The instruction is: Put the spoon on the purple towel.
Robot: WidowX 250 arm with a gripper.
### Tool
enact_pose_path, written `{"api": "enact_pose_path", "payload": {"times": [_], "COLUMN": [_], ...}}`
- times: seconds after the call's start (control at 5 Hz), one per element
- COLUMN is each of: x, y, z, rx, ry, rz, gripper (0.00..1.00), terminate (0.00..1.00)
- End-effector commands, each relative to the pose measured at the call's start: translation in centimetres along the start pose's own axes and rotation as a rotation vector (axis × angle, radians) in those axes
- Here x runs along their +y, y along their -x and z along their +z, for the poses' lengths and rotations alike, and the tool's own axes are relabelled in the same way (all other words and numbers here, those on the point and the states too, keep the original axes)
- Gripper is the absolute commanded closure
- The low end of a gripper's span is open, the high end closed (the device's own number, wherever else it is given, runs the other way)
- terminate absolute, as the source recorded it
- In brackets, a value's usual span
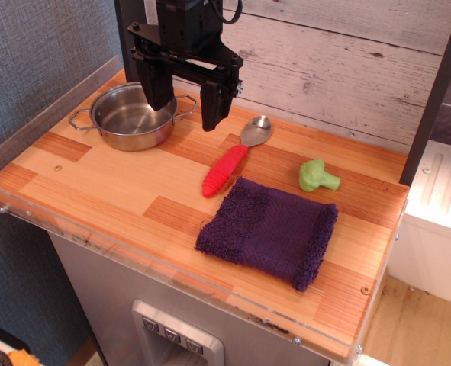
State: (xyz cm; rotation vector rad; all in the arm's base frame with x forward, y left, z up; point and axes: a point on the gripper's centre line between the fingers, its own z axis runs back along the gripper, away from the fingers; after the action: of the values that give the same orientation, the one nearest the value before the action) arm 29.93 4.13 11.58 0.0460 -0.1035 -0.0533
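I expect the towel [275,232] to slide a little but stay flat when I lay the spoon on it, as the purple towel's edges lie loose on smooth wood [248,270].
The spoon [233,158] lies on the wooden tabletop, its silver bowl toward the back wall and its ribbed red handle pointing at the front left. The purple towel [269,229] lies flat just in front of and to the right of the handle's end, almost touching it. My gripper [185,107] hangs open and empty above the table, its two black fingers [212,103] pointing down. It is to the left of the spoon's bowl and beside the steel pot.
A steel pot [131,117] with two handles stands at the back left, partly behind my gripper. A green toy broccoli [315,175] lies right of the spoon, behind the towel. A clear low rim [133,252] runs along the table's front and left edges.
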Motion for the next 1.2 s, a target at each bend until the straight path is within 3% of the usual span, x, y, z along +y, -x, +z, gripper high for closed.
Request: {"api": "enact_pose_path", "payload": {"times": [0.0, 0.4, 0.8, 1.0], "x": [0.0, 0.5, 0.0, -0.4], "y": [0.0, -2.6, -5.2, -5.6], "z": [0.0, -2.8, -7.8, -9.2], "rx": [0.0, -0.02, 0.006, 0.015], "ry": [0.0, -0.056, -0.104, -0.083], "rz": [0.0, 0.16, 0.174, 0.177], "gripper": [0.0, 0.0, 0.0, 0.0], "terminate": [0.0, 0.0, 0.0, 0.0]}}
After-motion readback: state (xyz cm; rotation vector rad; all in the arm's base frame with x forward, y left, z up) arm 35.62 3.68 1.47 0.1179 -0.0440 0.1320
